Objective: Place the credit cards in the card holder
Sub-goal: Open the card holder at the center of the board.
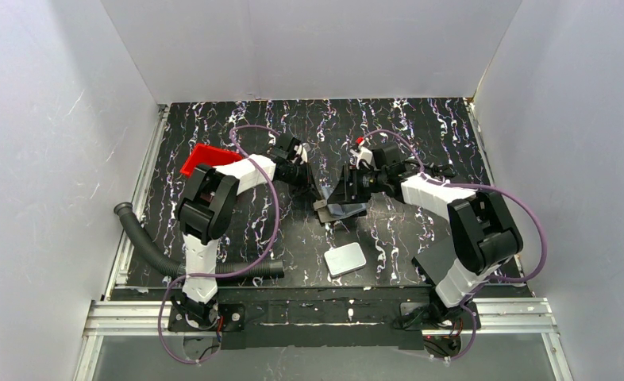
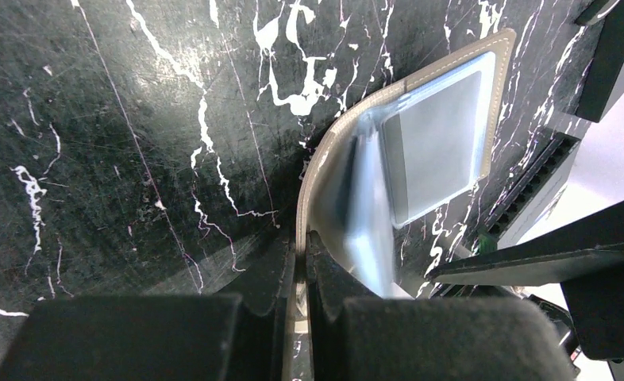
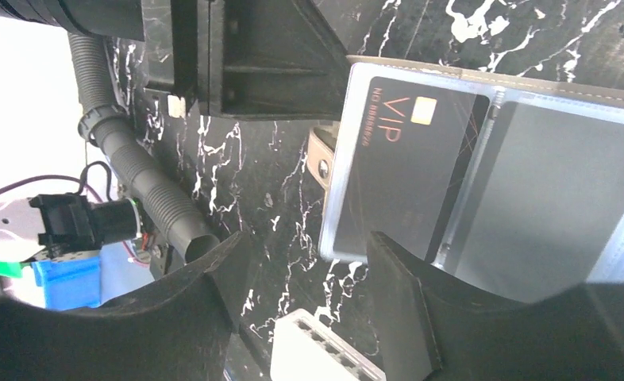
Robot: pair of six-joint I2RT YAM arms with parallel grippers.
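Observation:
Next, I let go of the cover with my left gripper and use it to turn the sleeve [image 3: 339, 182] toward my right gripper, because my left gripper is pinching the raised cover edge [image 2: 302, 213] under the VIP card's sleeve.
The card holder [image 1: 342, 209] lies open at mid-table, with a beige stitched rim [image 2: 325, 159] and clear plastic sleeves [image 3: 563, 190]. A dark credit card [image 3: 396, 167] marked VIP sits inside one sleeve; in the left wrist view that sleeve [image 2: 436, 139] looks grey. My left gripper [image 2: 301, 238] is shut on the holder's raised cover edge and holds it up; it comes in from the left [image 1: 313, 186]. My right gripper [image 3: 305, 238] hovers just over the holder [image 1: 348, 194], open, with the edge of the VIP card's sleeve and some table between its fingers. One fingertip [image 3: 388, 262] overlaps the sleeve's near edge.
A white rounded slab [image 1: 345, 259] lies near the front edge, also below the right fingers [image 3: 325, 353]. A red tray [image 1: 206, 157] sits at the back left behind the left arm. A black ribbed hose [image 1: 146, 242] runs along the left. A dark flat sheet [image 1: 432, 260] lies by the right arm's base.

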